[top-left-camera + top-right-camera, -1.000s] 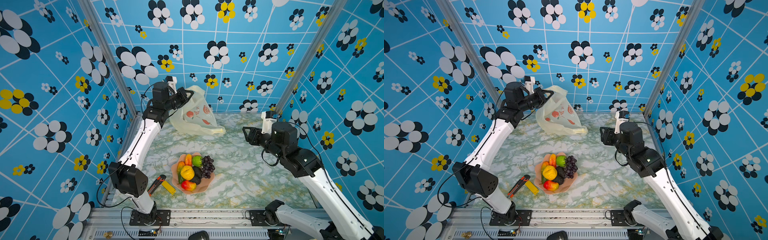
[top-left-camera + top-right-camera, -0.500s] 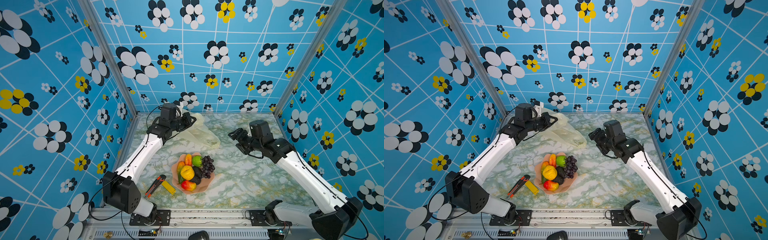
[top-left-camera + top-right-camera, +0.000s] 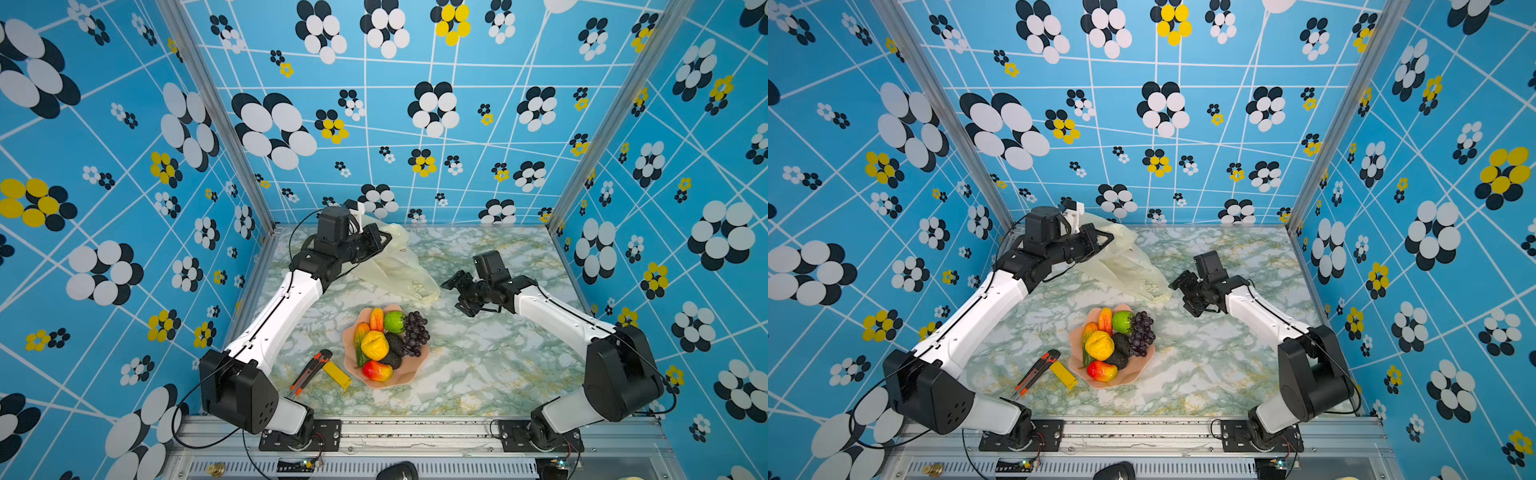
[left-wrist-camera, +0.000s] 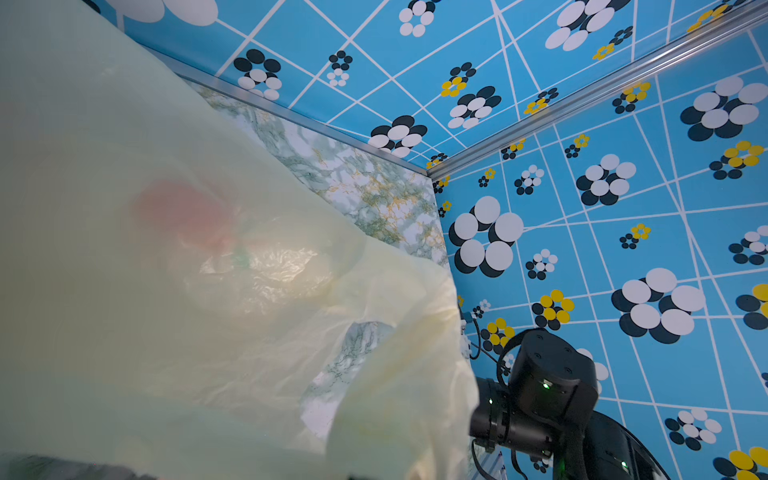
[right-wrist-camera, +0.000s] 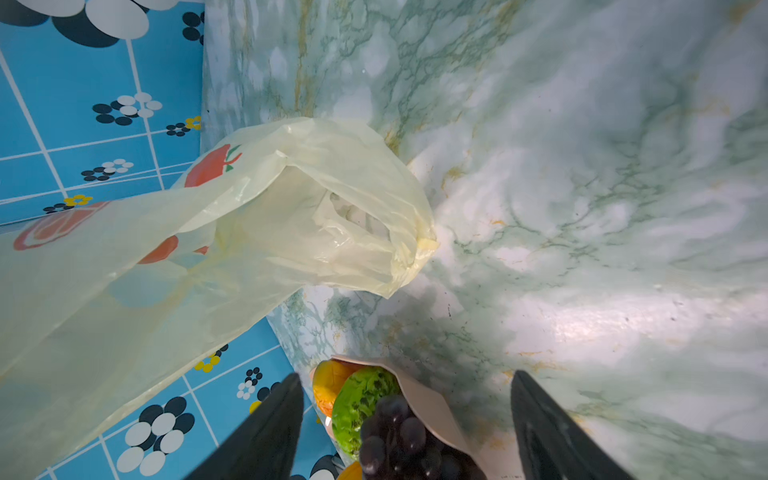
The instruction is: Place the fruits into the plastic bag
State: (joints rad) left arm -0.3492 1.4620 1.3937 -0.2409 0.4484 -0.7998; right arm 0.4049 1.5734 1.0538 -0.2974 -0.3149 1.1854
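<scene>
I expect the plastic bag (image 3: pixel 402 264) to hang down with its opening gaping when I lift it between both grippers, because loose layers part (image 5: pixel 228 224) beneath the bag's drooping edge.
The fruits (image 3: pixel 376 345) (image 3: pixel 1100 345) lie heaped in a pink bowl (image 3: pixel 409 376) mid-table: grape bunch (image 3: pixel 415 332), green round one (image 3: pixel 394 321), yellow lumpy one, mango (image 3: pixel 376 370). At the back left, the plastic bag (image 3: pixel 401 266) (image 3: pixel 1127 270) droops to the table from my left gripper (image 3: pixel 384 240) (image 3: pixel 1106 240), which is shut on its upper edge. The bag (image 4: pixel 208 291) covers about the left half of the left wrist view and hides the jaws. My right gripper (image 3: pixel 456 296) (image 3: pixel 1183 296) (image 5: pixel 406 376) hovers open and empty, right of the bag's lower tip and behind the bowl. The right wrist view shows the bag (image 5: pixel 291 216), green fruit (image 5: pixel 361 407) and grapes (image 5: pixel 395 432).
An orange-black utility knife (image 3: pixel 309 370) (image 3: pixel 1034 372) and a flat yellow block (image 3: pixel 336 374) (image 3: pixel 1064 374) lie left of the bowl. Patterned blue walls close the table on three sides. The bag's mouth sits near the middle of the table's back half, facing my right gripper.
My left arm has come down and lowered the bag from mid-air onto the table. My right arm has dropped and reached toward the bag's tip, its jaws spreading wider.
</scene>
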